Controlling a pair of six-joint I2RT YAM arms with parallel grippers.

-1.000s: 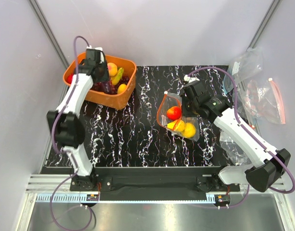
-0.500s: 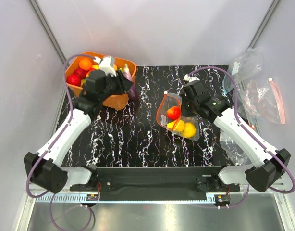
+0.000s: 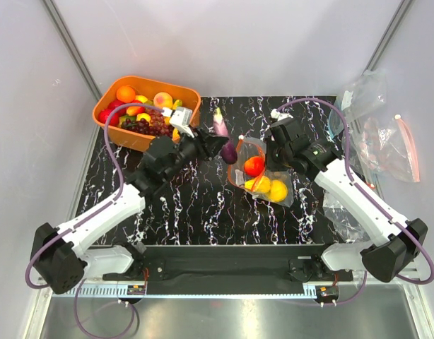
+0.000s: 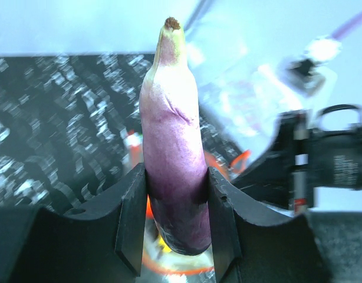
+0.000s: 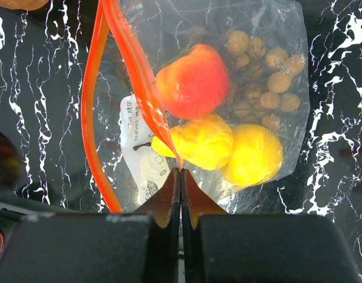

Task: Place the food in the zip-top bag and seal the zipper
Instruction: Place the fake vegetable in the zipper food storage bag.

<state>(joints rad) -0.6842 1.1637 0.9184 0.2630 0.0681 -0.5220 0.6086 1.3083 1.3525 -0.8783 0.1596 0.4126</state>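
My left gripper should next go into the bag's opening and let go of the eggplant above the yellow fruits, because the eggplant's round end faces the bag's gaping opening.
The zip-top bag lies mid-table with its mouth open toward the left; its orange-red zipper gapes wide. Inside are a red fruit, two yellow fruits and brown nuts. My right gripper is shut on the upper zipper lip and holds the mouth open. My left gripper is shut on a purple eggplant, which also shows in the top view, held just left of the bag's mouth with its stem pointing away.
An orange basket of assorted fruit sits at the back left. Spare clear bags lie off the mat at the right. The black marbled mat covers the table's middle.
My left arm lifted the eggplant out of the basket and swung it right, to the bag's mouth. My right gripper and the bag stayed put.
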